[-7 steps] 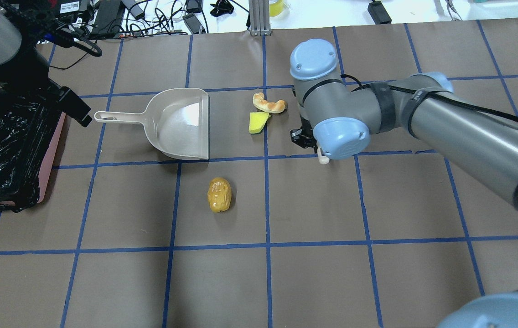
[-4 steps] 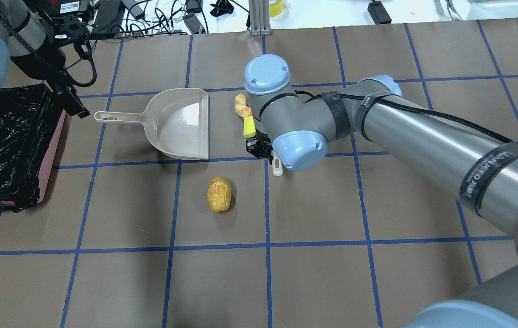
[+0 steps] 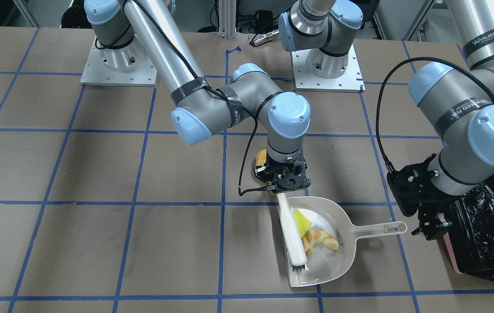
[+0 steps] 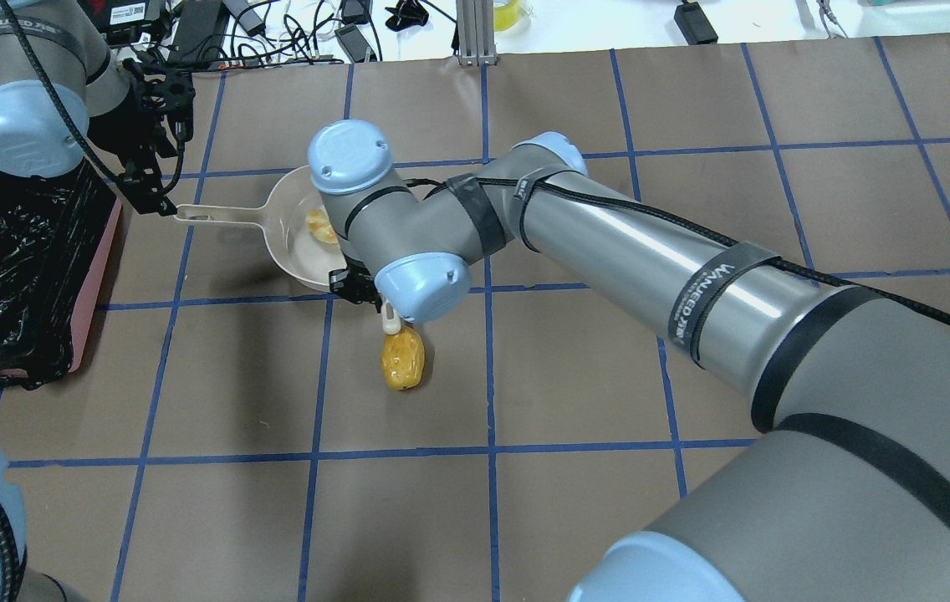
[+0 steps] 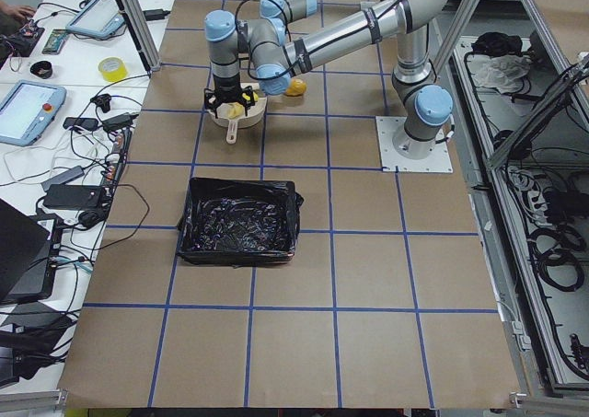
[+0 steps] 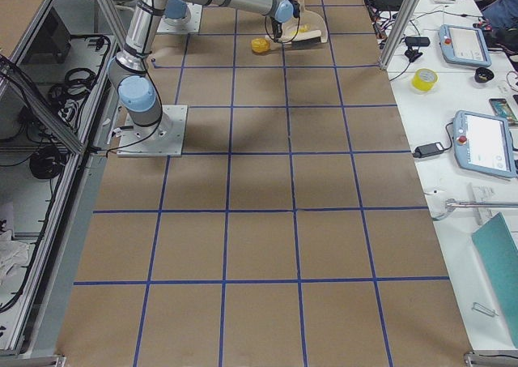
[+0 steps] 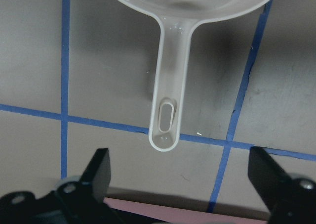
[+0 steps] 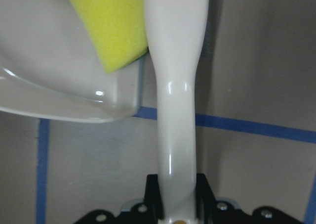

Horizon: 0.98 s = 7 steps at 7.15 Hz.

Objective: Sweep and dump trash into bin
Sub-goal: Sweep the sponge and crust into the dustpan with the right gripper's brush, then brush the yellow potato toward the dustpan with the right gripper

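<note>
The amber lumpy piece is outside the dustpan's opening, so the robot's right gripper should move the brush back past the piece while the left gripper brings the dustpan by its handle [image 3: 383, 229].
My right gripper [image 3: 288, 182] is shut on a white brush [image 3: 292, 234] that lies across the mouth of the off-white dustpan [image 3: 338, 265]. The tan croissant [image 3: 320, 240] and the yellow-green sponge wedge [image 3: 301, 221] lie inside the pan against the brush. The wedge also shows in the right wrist view [image 8: 111, 26]. The amber lumpy piece [image 4: 402, 359] lies on the table just outside the pan, beside the right wrist. My left gripper [image 7: 178, 157] is open and empty, its jaws on either side of the dustpan handle's end [image 7: 167, 127], not touching it. The pink bin with the black bag [image 4: 7, 267] stands at the left.
Cables and devices [image 4: 274, 25] crowd the far table edge. The two arm bases [image 3: 116, 61] stand on the robot's side. The right arm's long forearm [image 4: 651, 259] stretches across the table's middle. Blue tape lines grid the brown tabletop.
The right arm swept the brush leftward, pushing the croissant and the sponge wedge into the dustpan. The left arm came forward to the dustpan handle's end. The amber piece stayed put.
</note>
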Each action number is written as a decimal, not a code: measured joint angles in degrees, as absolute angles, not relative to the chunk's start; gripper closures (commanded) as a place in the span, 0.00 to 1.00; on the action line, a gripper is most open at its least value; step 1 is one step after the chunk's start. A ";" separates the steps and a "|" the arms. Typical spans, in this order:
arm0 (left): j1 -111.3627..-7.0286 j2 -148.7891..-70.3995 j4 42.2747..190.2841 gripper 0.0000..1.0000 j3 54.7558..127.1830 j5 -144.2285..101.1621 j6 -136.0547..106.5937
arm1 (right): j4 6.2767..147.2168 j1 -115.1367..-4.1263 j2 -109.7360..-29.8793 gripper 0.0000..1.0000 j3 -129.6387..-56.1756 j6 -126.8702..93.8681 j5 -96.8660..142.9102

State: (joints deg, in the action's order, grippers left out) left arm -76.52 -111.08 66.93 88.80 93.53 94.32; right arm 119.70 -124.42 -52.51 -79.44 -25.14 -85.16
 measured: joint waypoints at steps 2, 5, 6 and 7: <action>-76.55 -112.02 66.68 0.02 88.39 93.27 94.69 | 119.77 -126.21 -51.76 1.00 -76.01 -26.21 -80.68; -76.55 -112.52 66.63 0.02 89.06 92.80 94.85 | 114.18 -125.74 -54.04 1.00 -74.77 -25.04 -82.33; -76.55 -112.90 66.45 0.02 89.15 92.30 94.93 | 109.37 -125.24 -56.10 1.00 -74.99 -24.66 -84.50; -76.54 -113.67 65.50 0.02 89.11 92.06 95.10 | 104.58 -124.92 -58.07 1.00 -75.63 -24.81 -85.71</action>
